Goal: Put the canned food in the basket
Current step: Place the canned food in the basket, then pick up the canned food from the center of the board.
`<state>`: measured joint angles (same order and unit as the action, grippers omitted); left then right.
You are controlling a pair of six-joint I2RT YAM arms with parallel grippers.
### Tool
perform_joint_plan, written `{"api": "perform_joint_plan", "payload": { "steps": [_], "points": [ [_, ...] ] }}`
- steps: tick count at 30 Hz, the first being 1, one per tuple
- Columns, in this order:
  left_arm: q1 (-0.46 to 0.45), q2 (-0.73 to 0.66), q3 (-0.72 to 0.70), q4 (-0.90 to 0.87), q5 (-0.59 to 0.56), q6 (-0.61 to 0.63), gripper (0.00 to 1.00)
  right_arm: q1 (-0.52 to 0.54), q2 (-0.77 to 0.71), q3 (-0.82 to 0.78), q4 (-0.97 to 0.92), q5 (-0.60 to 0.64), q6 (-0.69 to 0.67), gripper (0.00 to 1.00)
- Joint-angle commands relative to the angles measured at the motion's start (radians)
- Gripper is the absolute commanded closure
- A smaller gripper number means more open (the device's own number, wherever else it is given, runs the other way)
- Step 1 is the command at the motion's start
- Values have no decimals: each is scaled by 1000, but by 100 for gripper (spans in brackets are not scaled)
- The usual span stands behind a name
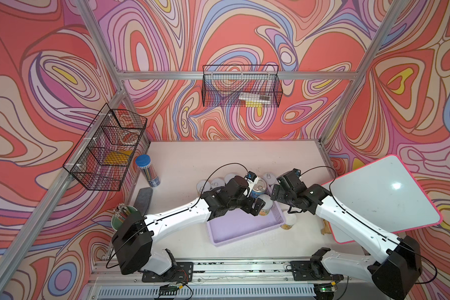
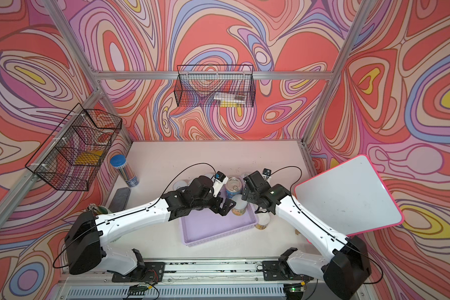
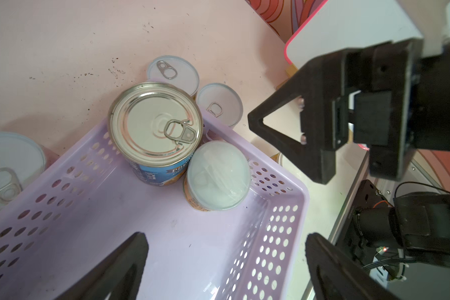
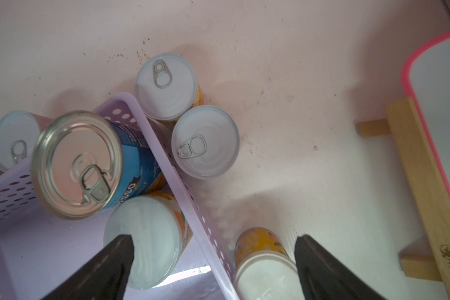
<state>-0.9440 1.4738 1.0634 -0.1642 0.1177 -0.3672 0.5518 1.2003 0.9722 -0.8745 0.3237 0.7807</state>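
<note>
The small can (image 1: 289, 218) beside the basket is upright and clear of other cans. My right gripper should keep going down, open, and close around the can's sides (image 1: 286, 226).
The lilac basket (image 1: 234, 228) (image 3: 166, 246) holds a big blue-label can (image 1: 257, 188) (image 4: 78, 163) and one small can (image 1: 264, 205) (image 3: 218, 179) in its far right corner. Several small cans (image 1: 217, 183) stand on the table behind the basket (image 4: 205, 141). Another small can (image 1: 289, 222) (image 4: 263, 265) stands just right of it. My left gripper (image 3: 226, 249) (image 1: 255, 207) hangs open and empty over the basket floor. My right gripper (image 4: 215, 244) (image 1: 276, 193) is open and straddles the basket's right wall (image 4: 187, 197), holding nothing.
A pink-edged whiteboard (image 1: 382, 197) on a wooden stand leans at the right. At the left stand a clear tube with a blue cap (image 1: 147, 168), a green cup of pencils (image 1: 124, 215) and a dark eraser (image 1: 142, 201). Black wire baskets (image 1: 107, 150) hang on the frame.
</note>
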Motion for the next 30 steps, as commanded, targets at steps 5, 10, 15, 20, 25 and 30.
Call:
{"api": "perform_joint_plan", "payload": {
  "steps": [5,10,15,20,25,30],
  "points": [
    [-62,50,99,-117,-35,149,1,-74,-31,-23,-103,-56,66,3],
    [-82,68,159,-144,15,238,1,-136,-36,-36,-126,-126,89,3],
    [-90,108,234,-159,88,286,1,-175,-47,-52,-135,-204,111,3],
    [-107,124,276,-197,95,378,1,-178,-48,-81,-115,-243,143,2],
    [-107,122,225,-113,109,460,1,-185,-46,-114,-113,-233,170,2],
    [-106,140,199,-19,194,497,1,-185,-48,-142,-109,-249,198,2]
  ]
}}
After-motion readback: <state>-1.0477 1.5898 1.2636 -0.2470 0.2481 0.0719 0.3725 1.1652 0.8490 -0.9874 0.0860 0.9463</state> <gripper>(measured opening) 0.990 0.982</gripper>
